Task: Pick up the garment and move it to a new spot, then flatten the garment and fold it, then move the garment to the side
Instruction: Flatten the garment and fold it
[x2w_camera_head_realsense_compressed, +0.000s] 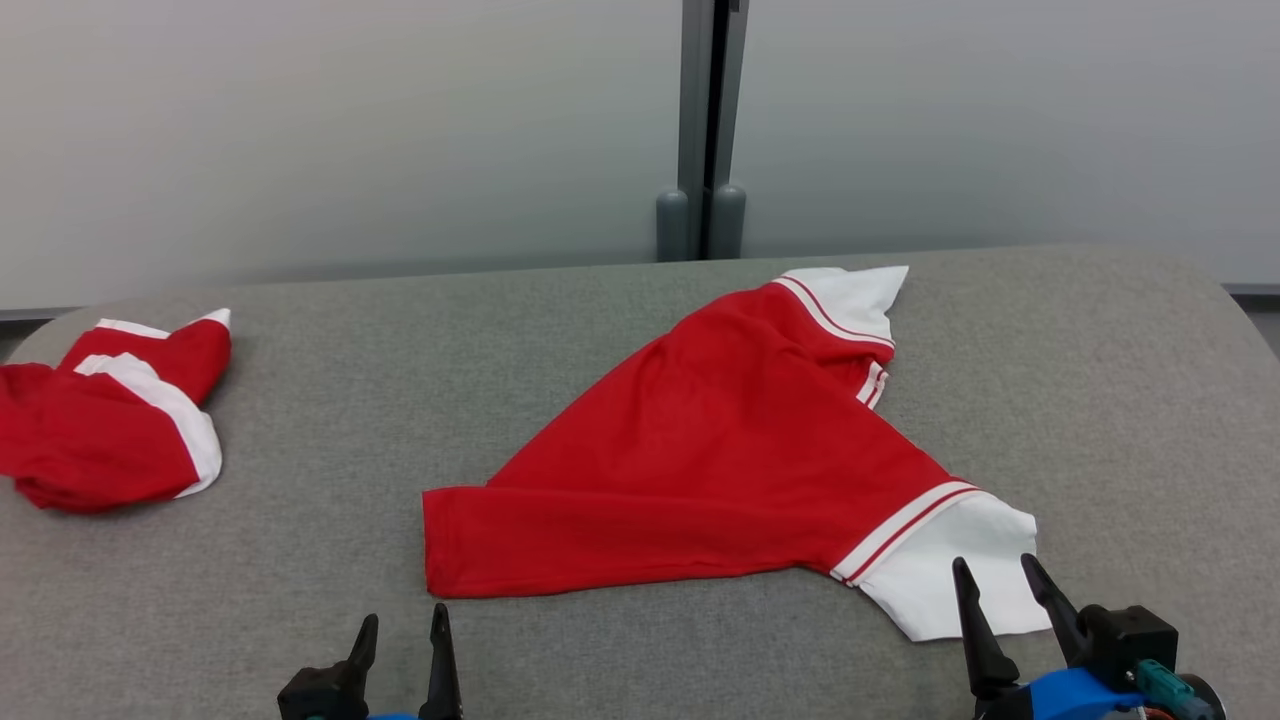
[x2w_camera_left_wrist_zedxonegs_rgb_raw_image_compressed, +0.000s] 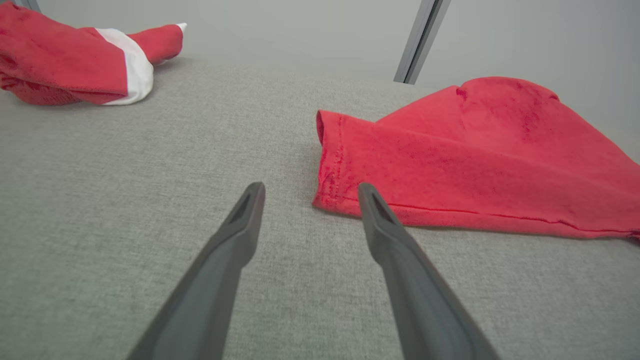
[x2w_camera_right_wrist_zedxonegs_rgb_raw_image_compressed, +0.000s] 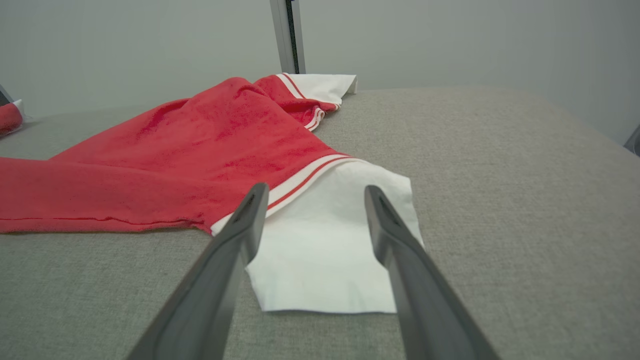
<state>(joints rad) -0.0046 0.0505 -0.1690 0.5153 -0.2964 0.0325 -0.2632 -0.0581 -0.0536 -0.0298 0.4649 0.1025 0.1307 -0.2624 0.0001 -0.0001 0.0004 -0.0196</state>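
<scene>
I am seeing the seam just above the garment's near edge, so more red cloth tucked beneath will show when I lift the white sleeve end.
The garment, red with white striped sleeve ends, lies loosely spread on the grey padded table. My left gripper stands open at the front edge, just short of the garment's red hem corner; its fingers hold nothing. My right gripper is open too, its tips over the near white sleeve end, which lies flat between the fingers in the right wrist view. The far white sleeve end rests toward the back of the table.
A second red and white garment, bunched and folded, sits at the table's far left edge. A grey post rises behind the table against a pale wall. Bare grey surface stretches between the two garments and to the right.
</scene>
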